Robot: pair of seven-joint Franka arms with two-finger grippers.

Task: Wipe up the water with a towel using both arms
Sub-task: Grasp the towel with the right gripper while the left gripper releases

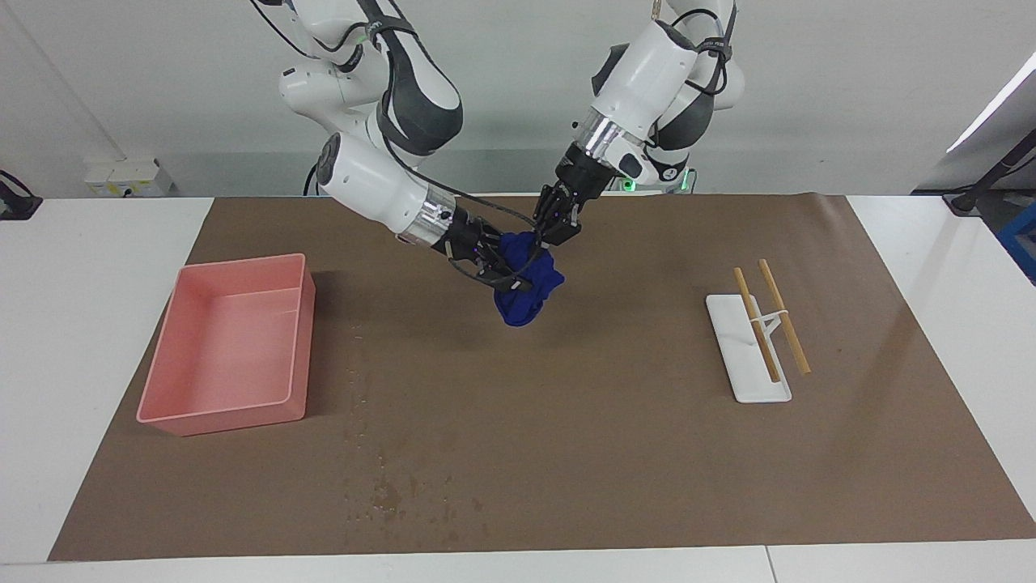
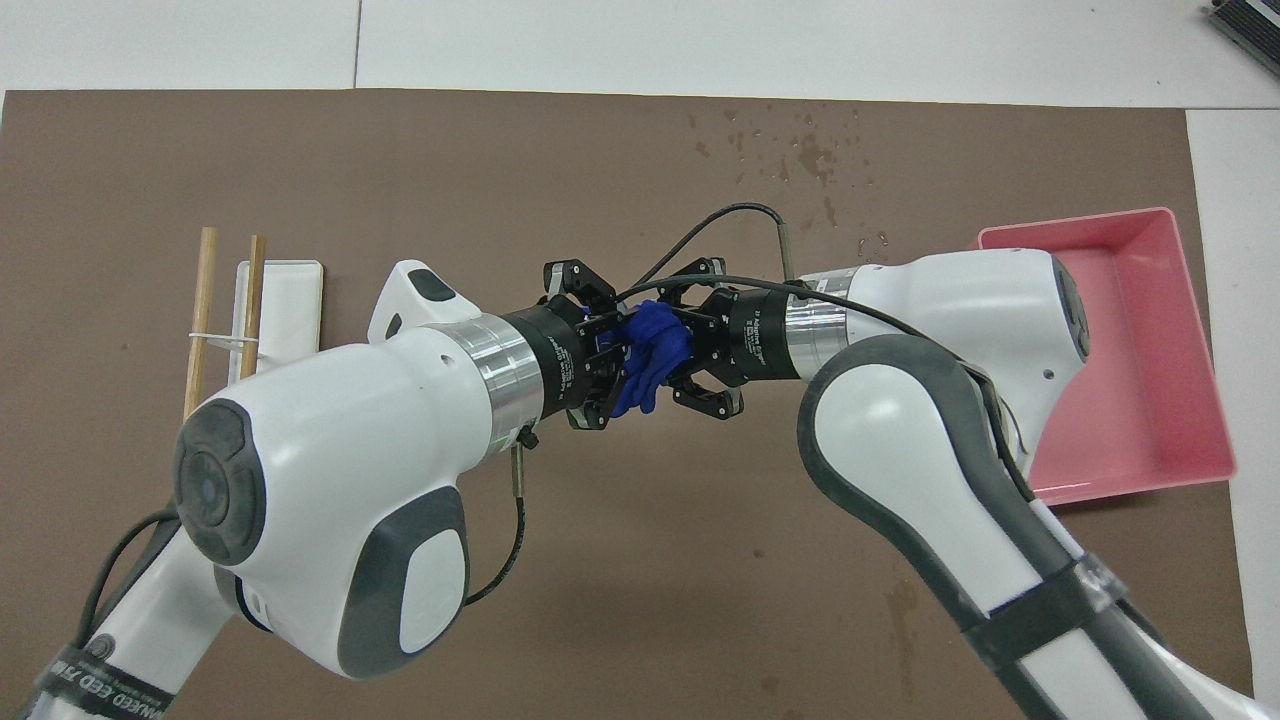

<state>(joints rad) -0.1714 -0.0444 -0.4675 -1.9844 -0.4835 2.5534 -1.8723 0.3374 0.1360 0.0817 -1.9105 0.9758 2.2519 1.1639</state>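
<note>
Next, my left gripper lets go of the blue towel (image 2: pixel 656 347) before my right gripper wipes, because both my grippers are holding it and the water (image 2: pixel 817 158) is near the pink tray.
A bunched blue towel (image 1: pixel 526 300) (image 2: pixel 655 350) hangs in the air over the middle of the brown mat, between my two grippers. My left gripper (image 1: pixel 553 233) (image 2: pixel 612 345) comes down at a slant and is shut on the towel's top. From the side, my right gripper (image 1: pixel 502 267) (image 2: pixel 690 340) has its fingers open around the bunch. The water (image 1: pixel 388 494) (image 2: pixel 810 150) is a patch of small drops and damp specks on the mat. It lies farther from the robots than the towel, toward the right arm's end.
A pink tray (image 1: pixel 227 413) (image 2: pixel 1080 222) stands at the right arm's end of the mat (image 1: pixel 647 453). At the left arm's end is a white holder (image 1: pixel 749 380) (image 2: pixel 285 285) with two wooden sticks (image 1: pixel 781 316) (image 2: pixel 203 290) across it.
</note>
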